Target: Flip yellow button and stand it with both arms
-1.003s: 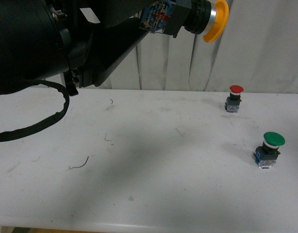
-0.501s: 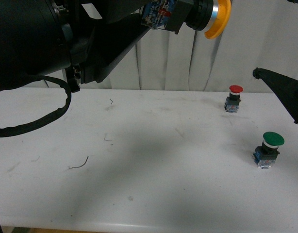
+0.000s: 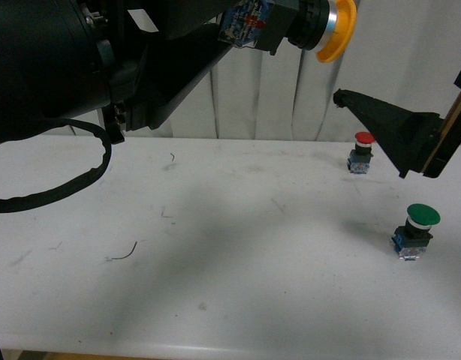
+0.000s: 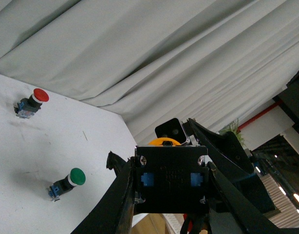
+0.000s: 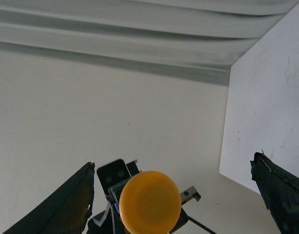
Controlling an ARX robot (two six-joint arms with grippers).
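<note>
I expect the black base point(image 3: 275, 26) to follow when I carry the yellow button by its cap, since a silver collar point(image 3: 329, 26) connects that cap to the base.
My left gripper point(image 3: 253, 26) is shut on the yellow button point(image 3: 328, 26) and holds it high above the table, lying sideways with its orange-yellow cap pointing right. In the left wrist view the button's black base point(image 4: 170, 178) sits clamped between the fingers, the cap's edge just showing beyond it. My right gripper point(image 3: 343, 97) is open, raised at the right and pointing left toward the cap, below and right of it. In the right wrist view the cap point(image 5: 149, 201) faces the camera between the spread fingers point(image 5: 66, 202), still apart from them.
A red-capped button point(image 3: 363, 150) stands at the back right of the white table point(image 3: 215, 255). A green-capped button point(image 3: 417, 229) stands nearer, at the right. A black cable point(image 3: 58, 187) loops over the table's left. A grey curtain hangs behind.
My right gripper has come into view from the right and moved left and up toward the yellow cap. The left gripper and button have barely moved.
</note>
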